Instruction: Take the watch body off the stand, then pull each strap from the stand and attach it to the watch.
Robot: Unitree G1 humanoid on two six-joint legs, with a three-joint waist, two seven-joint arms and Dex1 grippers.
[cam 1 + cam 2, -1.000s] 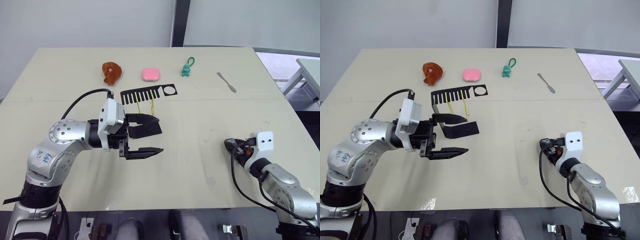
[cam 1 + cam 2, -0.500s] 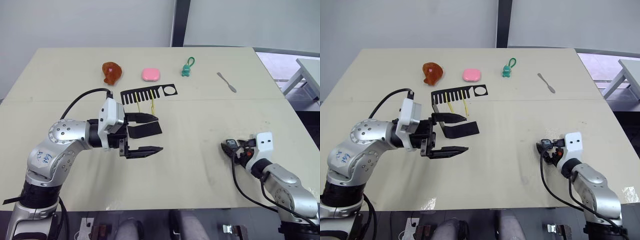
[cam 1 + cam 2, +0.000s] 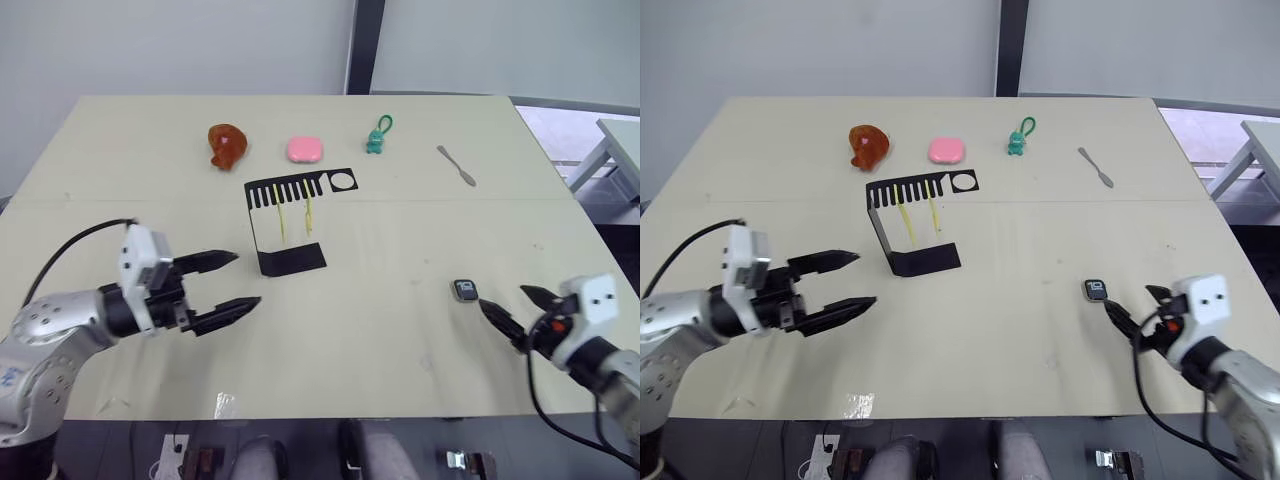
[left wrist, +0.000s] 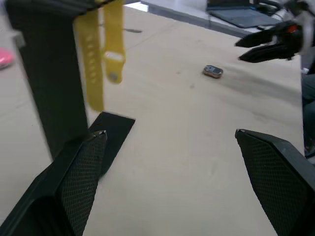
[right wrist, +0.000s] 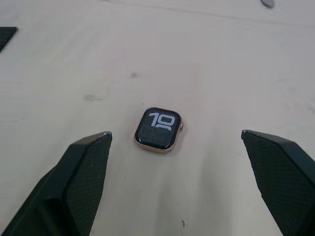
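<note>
One strap [image 3: 308, 211] will come off alone and leave the other hanging when the robot pulls, because the straps hang apart in the open slots of the comb arm [image 3: 289, 191].
The watch body [image 3: 465, 291] lies flat on the table, face up, showing pale digits [image 5: 158, 130]. My right gripper [image 3: 501, 295] is open just to the right of it, toward the table's front right, with the watch lying off its fingertips and apart from them. The black stand [image 3: 292, 259] is upright mid-table, its comb arm [image 3: 300, 188] at the top. Two yellow straps [image 3: 281, 215] [image 3: 308, 213] hang from that arm. My left gripper [image 3: 248, 279] is open and empty, to the left of the stand's foot and clear of it. In the left wrist view the straps [image 4: 91, 64] hang just right of the stand's upright [image 4: 49, 88].
Along the far side lie an orange-brown toy [image 3: 226, 145], a pink rounded block [image 3: 304, 150], a green keychain figure [image 3: 377, 137] and a small metal tool [image 3: 455, 165]. The table's front edge runs just below both grippers.
My left gripper has pulled back to the left, away from the stand. My right gripper has opened and drawn back to the right, leaving the watch body on the table.
</note>
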